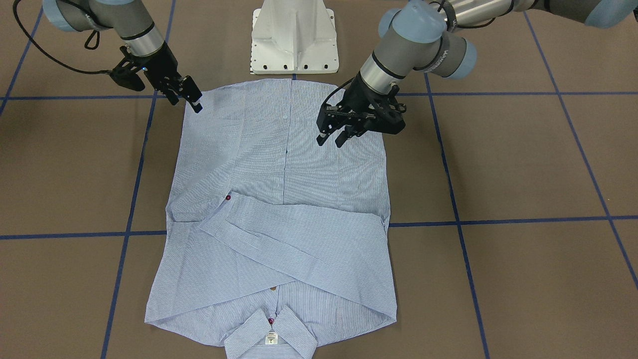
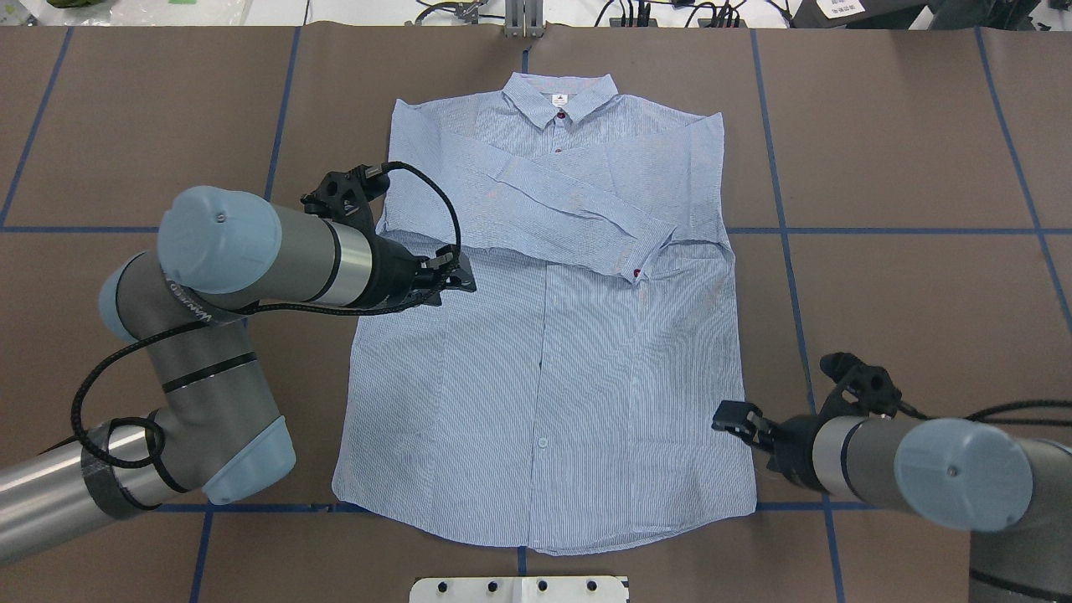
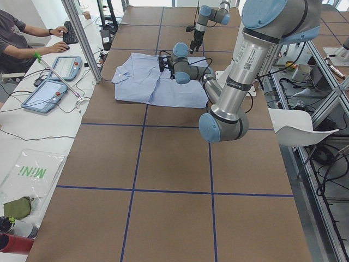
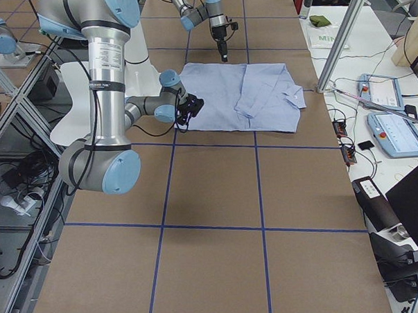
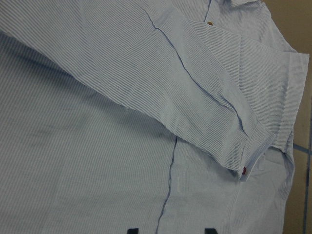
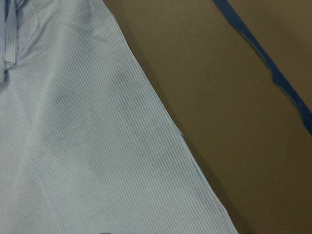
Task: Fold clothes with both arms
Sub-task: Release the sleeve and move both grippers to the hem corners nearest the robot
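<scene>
The hem (image 1: 263, 83) will fold over and cover the sleeves up to the shirt's collar when I carry it, because the folded sleeves end midway (image 1: 305, 207) down the shirt.
The light blue striped shirt (image 1: 284, 169) (image 2: 544, 360) lies flat on the brown table, collar (image 2: 559, 94) at the far side and both sleeves folded across the chest. A red cuff button (image 5: 243, 169) shows in the left wrist view. My left gripper (image 1: 332, 141) (image 2: 462, 277) hovers open over the shirt's left side, below the folded sleeve, holding nothing. My right gripper (image 1: 187, 103) (image 2: 730, 416) sits open at the shirt's right side edge near the hem corner. The right wrist view shows that bare edge (image 6: 165, 122) against the table.
The white pedestal base (image 1: 294, 40) stands just behind the hem. Blue tape lines (image 2: 787, 230) grid the table. In the exterior left view a person (image 3: 16, 35) sits at a side bench with a keyboard and tablets (image 3: 52, 82).
</scene>
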Controlling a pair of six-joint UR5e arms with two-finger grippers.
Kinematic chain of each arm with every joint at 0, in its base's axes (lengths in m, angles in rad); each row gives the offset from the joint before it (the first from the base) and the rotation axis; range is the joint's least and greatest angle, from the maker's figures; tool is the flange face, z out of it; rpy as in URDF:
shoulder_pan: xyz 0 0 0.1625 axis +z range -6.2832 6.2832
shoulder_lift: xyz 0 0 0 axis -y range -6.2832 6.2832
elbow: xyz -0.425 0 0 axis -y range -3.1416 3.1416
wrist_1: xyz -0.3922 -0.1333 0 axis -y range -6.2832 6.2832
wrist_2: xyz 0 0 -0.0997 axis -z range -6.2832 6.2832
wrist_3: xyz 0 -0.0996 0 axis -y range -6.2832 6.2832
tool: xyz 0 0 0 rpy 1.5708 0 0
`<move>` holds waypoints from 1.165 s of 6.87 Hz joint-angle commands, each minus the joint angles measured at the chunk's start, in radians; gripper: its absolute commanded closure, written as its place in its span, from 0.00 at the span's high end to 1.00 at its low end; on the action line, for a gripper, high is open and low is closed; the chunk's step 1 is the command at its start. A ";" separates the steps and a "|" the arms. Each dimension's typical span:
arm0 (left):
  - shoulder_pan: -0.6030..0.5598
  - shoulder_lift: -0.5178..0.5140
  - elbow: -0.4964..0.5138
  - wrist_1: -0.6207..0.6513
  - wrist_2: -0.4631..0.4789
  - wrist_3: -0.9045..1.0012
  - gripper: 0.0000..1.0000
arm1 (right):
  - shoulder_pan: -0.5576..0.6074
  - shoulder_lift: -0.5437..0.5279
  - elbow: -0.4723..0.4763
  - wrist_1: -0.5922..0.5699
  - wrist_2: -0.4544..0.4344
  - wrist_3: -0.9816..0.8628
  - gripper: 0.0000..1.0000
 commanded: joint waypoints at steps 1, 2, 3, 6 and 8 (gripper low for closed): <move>-0.002 0.027 -0.022 0.000 0.003 0.009 0.59 | -0.140 0.002 0.034 -0.141 -0.114 0.102 0.90; -0.002 0.027 -0.022 0.000 0.003 0.004 0.60 | -0.161 0.001 0.039 -0.142 -0.119 0.113 0.89; -0.001 0.028 -0.019 0.000 0.004 0.003 0.61 | -0.168 0.001 0.033 -0.142 -0.131 0.112 0.85; 0.009 0.028 -0.014 0.000 0.011 -0.008 0.62 | -0.166 0.025 0.024 -0.202 -0.131 0.110 0.81; 0.007 0.028 -0.010 0.000 0.014 -0.008 0.62 | -0.168 0.028 0.019 -0.205 -0.133 0.110 0.77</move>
